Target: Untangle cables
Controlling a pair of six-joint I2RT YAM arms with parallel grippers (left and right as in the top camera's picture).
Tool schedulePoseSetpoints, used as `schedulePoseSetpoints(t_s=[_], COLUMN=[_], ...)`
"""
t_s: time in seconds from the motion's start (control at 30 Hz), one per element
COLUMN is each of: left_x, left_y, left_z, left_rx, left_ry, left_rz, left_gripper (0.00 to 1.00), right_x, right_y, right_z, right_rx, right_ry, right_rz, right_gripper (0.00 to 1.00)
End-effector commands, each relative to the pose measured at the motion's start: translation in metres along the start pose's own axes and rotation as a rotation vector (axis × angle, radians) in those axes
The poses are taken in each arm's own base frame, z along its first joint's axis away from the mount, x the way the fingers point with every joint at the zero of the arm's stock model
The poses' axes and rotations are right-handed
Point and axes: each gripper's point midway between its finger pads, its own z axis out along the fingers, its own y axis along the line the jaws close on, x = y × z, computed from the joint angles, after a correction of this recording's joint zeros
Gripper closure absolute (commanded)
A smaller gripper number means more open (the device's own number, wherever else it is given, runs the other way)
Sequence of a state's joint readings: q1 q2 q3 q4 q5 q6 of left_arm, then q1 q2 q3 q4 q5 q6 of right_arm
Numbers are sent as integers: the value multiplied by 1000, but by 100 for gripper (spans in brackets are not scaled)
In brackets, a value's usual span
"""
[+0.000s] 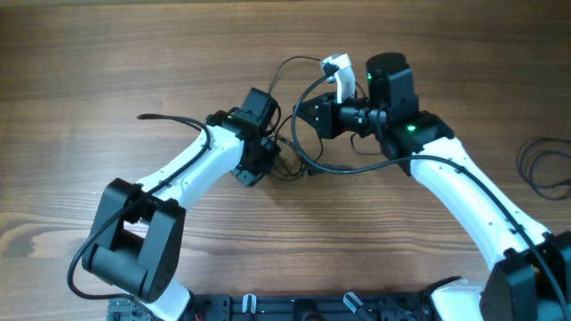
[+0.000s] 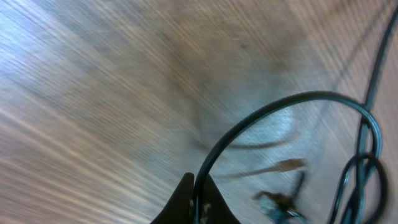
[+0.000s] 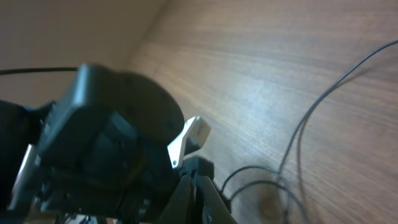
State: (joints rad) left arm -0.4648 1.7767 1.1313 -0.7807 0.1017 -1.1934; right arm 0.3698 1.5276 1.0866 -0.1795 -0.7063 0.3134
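The cables lie in slack loops [image 1: 287,168] near both grippers. My left gripper should pull its cable back across the clear wood [image 1: 156,150], away from my right gripper.
The cables [image 1: 304,159] lie as dark loops in the middle of the table, between my two grippers. One thin loop rises to the white bracket on my right gripper. My left gripper [image 1: 277,165] is shut on a dark cable [image 2: 298,97]. That cable arcs up from between its fingertips [image 2: 199,196] and runs right to smaller loops and a blurred plug end [image 2: 281,202]. My right gripper [image 1: 303,116] faces the left one closely. Its gripper [image 3: 198,186] is shut, with a thin dark cable and a black block [image 3: 200,167] at the tips. More thin cables [image 3: 297,134] trail off beyond.
The left arm's black wrist housing [image 3: 106,143], with a white bracket [image 3: 189,140], fills the right wrist view close in front. Another dark cord [image 1: 544,165] lies coiled at the far right edge. A black lead [image 1: 156,117] runs left from the left arm. The table is wood-grain.
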Motion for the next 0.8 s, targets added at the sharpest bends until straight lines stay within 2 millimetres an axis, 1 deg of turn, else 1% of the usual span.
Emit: schedulePoseSetpoints(t_s=[0.0, 0.03, 0.07, 0.13, 0.2, 0.23, 0.27, 0.3, 0.33, 0.37, 0.4, 0.43, 0.47, 0.53, 0.6, 0.7, 0.77], left_x=[-22, -28, -37, -53, -68, -75, -80, -84, -89, -94, -99, -102, -106, -112, -116, -120, -126], left_y=[40, 50, 65, 100, 137, 153, 166, 177, 186, 193, 202, 207, 214, 228, 242, 258, 263], left_z=[0, -3, -8, -24, -45, -55, -63, -69, -72, -74, -75, -76, -76, -76, -76, -76, -71], left_rx=[-184, -229, -294, -438, -576, -630, -670, -697, -714, -723, -729, -731, -732, -726, -720, -706, -661], left_ry=[-143, -173, -215, -300, -389, -422, -442, -450, -447, -438, -424, -415, -400, -364, -323, -269, -212], left_rz=[37, 34, 24, -48, -175, -243, -306, -358, -402, -444, -493, -525, -569, -662, -754, -856, -862], left_gripper=[96, 96, 96, 96, 96, 96, 96, 96, 96, 96, 96, 96, 96, 96, 96, 96, 96], right_x=[-30, -35, -42, -51, -55, -53, -49, -45, -37, -26, -17, -9, 4, 19, 28, 28, 26], right_y=[-2, -6, -14, -32, -62, -83, -101, -113, -129, -146, -159, -168, -180, -193, -199, -200, -199], right_z=[-40, -50, -64, -90, -124, -148, -166, -179, -197, -217, -233, -244, -261, -282, -297, -301, -299], right_rx=[27, 43, 70, 141, 256, 345, 417, 468, 536, 610, 667, 705, 769, 837, 866, 857, 846], right_ry=[-111, -133, -163, -215, -272, -307, -329, -344, -359, -369, -376, -380, -386, -397, -409, -424, -423], right_rz=[-45, -40, -30, 11, 102, 172, 228, 274, 337, 402, 455, 493, 553, 620, 664, 671, 664], right_gripper=[95, 95, 95, 95, 95, 95, 96, 96, 95, 96, 96, 96, 96, 96, 96, 96, 95])
